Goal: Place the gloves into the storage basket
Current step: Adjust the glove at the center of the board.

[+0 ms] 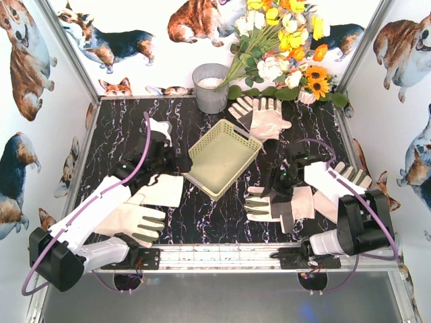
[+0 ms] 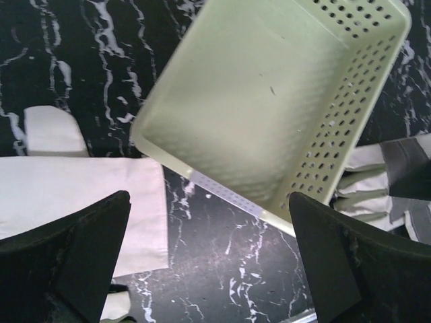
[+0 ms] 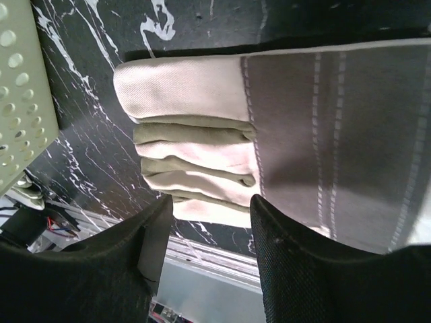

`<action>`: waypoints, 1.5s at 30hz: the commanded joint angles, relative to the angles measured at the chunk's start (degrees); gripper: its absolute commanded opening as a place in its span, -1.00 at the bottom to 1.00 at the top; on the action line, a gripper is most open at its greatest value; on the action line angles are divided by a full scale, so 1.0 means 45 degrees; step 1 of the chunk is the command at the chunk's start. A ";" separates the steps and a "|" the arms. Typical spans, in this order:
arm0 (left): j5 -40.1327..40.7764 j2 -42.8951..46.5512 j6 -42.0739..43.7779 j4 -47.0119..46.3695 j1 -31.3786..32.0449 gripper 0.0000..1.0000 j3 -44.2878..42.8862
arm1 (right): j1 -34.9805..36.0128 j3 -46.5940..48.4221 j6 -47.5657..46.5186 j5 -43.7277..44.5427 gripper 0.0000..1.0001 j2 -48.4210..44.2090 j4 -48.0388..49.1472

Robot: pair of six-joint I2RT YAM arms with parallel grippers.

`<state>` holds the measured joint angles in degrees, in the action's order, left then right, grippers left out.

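My left gripper is yet to take the grey-palmed glove's thumb [image 1: 287, 223], which sticks out toward the metal rail, so my right gripper should move away from the glove [image 1: 304, 204] first.
The pale yellow-green storage basket [image 1: 222, 159] sits empty at the table's middle, turned diagonally; it also fills the left wrist view [image 2: 269, 101]. Cream gloves lie around it: a pair behind it [image 1: 260, 116], two at front left [image 1: 135, 220], one with a grey palm at front right [image 1: 279, 203] and one under the right arm [image 1: 350, 175]. My left gripper [image 1: 179, 164] is open and empty by the basket's near-left corner, over bare table [image 2: 212, 269] beside a white cuff [image 2: 74, 202]. My right gripper [image 1: 273, 194] is open over the grey-palmed glove's [image 3: 269, 134] fingers [image 3: 212, 229].
A grey metal bucket [image 1: 211, 87] and a bunch of artificial flowers [image 1: 283, 47] stand at the back. Corgi-printed walls close in the left, right and back. A metal rail [image 1: 222, 256] runs along the near edge.
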<state>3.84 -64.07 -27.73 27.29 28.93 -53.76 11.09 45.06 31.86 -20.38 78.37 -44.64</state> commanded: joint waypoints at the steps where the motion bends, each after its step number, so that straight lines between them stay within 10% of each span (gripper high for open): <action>1: 0.0524 0.0169 -0.1159 -0.0117 0.1023 0.93 -0.0513 | 0.0579 -0.0365 0.0709 -0.0716 0.02 0.0453 0.2248; 20: 0.3956 -0.1841 -0.4862 0.0871 0.7540 0.92 -0.2615 | 0.0584 0.1230 0.0116 -0.0529 0.03 0.3282 0.5373; 30: 0.3999 -0.3109 -0.6976 -0.1647 0.7905 0.85 -0.2314 | -0.1270 0.2379 -0.1013 0.1231 0.26 -0.0273 0.2255; 45: 0.0586 -1.0581 -0.4439 0.0360 0.7908 0.26 -0.8845 | -0.3665 0.4466 -0.1814 -0.0793 0.24 0.3241 0.1726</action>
<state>11.75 -107.87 -50.48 25.36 64.23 -90.83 -4.73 60.12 26.17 -20.43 90.00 -37.30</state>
